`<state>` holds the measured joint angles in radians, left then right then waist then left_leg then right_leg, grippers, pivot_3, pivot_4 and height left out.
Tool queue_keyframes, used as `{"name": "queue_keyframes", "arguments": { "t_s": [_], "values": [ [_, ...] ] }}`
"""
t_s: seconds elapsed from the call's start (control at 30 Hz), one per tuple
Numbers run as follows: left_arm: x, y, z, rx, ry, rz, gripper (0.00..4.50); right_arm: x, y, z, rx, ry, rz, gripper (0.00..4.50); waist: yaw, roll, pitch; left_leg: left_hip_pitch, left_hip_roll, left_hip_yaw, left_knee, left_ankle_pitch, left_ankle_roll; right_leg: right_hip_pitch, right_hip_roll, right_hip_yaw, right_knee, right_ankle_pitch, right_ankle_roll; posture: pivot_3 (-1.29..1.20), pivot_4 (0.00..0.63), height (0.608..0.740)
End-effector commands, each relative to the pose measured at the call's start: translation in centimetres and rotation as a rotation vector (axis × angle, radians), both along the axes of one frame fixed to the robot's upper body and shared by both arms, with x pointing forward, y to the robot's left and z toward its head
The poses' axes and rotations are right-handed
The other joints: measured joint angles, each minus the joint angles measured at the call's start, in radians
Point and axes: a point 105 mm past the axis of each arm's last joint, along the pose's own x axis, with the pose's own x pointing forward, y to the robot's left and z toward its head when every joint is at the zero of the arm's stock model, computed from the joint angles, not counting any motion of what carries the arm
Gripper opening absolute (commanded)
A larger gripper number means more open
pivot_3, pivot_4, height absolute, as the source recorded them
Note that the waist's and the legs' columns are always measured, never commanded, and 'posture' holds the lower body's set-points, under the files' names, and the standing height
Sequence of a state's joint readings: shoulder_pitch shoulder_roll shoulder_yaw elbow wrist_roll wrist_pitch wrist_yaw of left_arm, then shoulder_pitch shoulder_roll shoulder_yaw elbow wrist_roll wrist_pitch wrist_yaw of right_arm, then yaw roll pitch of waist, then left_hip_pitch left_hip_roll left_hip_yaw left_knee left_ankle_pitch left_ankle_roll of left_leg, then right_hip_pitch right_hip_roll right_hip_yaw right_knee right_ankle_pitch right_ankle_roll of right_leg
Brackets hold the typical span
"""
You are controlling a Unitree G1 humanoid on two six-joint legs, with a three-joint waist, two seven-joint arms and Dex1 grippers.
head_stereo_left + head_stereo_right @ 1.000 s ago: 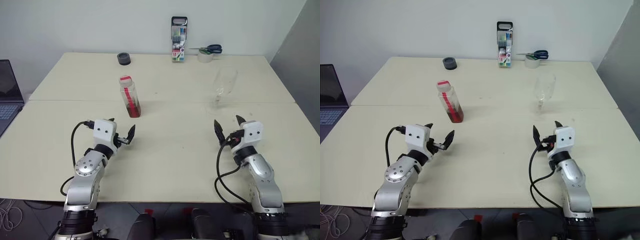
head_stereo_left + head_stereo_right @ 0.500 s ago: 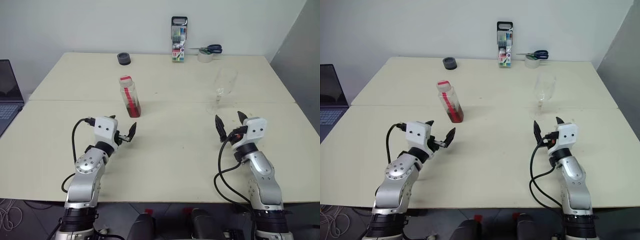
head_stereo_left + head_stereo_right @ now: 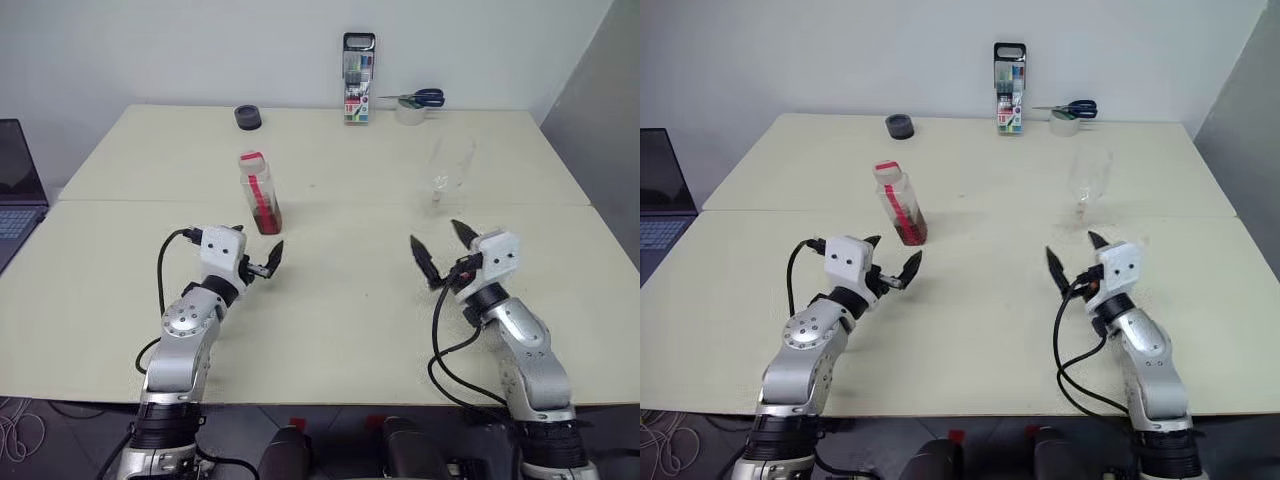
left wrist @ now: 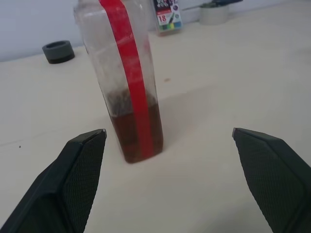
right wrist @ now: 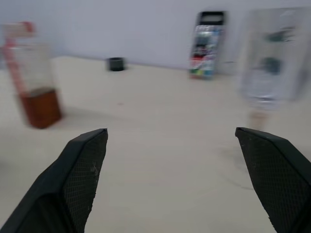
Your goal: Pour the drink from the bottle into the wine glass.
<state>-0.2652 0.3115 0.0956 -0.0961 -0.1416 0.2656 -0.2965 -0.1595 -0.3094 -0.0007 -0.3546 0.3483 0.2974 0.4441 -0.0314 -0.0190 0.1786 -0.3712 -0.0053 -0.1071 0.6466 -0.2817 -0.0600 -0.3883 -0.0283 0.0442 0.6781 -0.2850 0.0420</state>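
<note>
My left gripper's open fingers are still short of the bottle (image 3: 264,208), which stands upright and free ahead, so they should keep reaching forward until they surround the bottle's upper body (image 3: 257,184).
The bottle (image 3: 259,193), clear plastic with a red stripe and a white-and-red cap, stands upright on the table left of centre. The reddish-brown drink (image 4: 136,136) fills its bottom. My left gripper (image 3: 252,245) is open just in front of the bottle, apart from it, and the bottle stands between its fingers in the left wrist view. The wine glass (image 3: 447,170) stands upright on the right half. My right gripper (image 3: 436,235) is open a short way in front of the glass, angled to the left and holding nothing.
A marker-pen case (image 3: 357,80) stands at the table's far edge. Scissors (image 3: 415,98) lie on a tape roll (image 3: 408,113) beside it. A black round object (image 3: 247,117) sits at the far left. A laptop (image 3: 15,190) is off the table's left side.
My right gripper has lifted, shifted left and turned to point more leftward. My left gripper has edged forward toward the bottle. Bottle and glass have not moved.
</note>
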Motion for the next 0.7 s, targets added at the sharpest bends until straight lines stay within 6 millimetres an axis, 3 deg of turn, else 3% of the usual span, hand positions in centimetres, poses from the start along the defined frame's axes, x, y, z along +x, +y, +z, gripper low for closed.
{"name": "queue_keyframes", "arguments": {
  "t_s": [0.03, 0.33, 0.7],
  "values": [
    [1.1, -0.2, 1.7, -0.031, -0.048, 0.053, 4.45, -1.5, 2.0, 3.0, 0.002, -0.017, 0.193, 4.50, 0.001, 0.000, 0.000, 0.000, 0.000, 0.000, 0.000, 0.000, 0.000, 0.000, 0.000, 0.000, 0.000, 0.000, 0.000, 0.00, 0.150, 0.740],
    [3.3, -0.4, 2.8, -0.022, -0.074, 0.165, 4.45, -1.6, 2.5, 4.2, -0.038, 0.080, 0.273, 4.50, 0.002, 0.000, 0.000, -0.002, -0.001, -0.001, 0.000, 0.000, 0.000, -0.001, 0.000, -0.001, -0.001, 0.000, 0.000, 0.00, 0.150, 0.740],
    [4.4, -0.9, 3.7, -0.029, -0.108, 0.199, 4.45, -1.6, 2.7, 4.8, -0.070, 0.060, 0.278, 4.50, 0.002, 0.000, 0.000, -0.003, -0.001, -0.001, 0.001, 0.000, 0.000, -0.001, -0.001, -0.002, -0.002, 0.000, 0.000, 0.00, 0.150, 0.740]
  ]
}}
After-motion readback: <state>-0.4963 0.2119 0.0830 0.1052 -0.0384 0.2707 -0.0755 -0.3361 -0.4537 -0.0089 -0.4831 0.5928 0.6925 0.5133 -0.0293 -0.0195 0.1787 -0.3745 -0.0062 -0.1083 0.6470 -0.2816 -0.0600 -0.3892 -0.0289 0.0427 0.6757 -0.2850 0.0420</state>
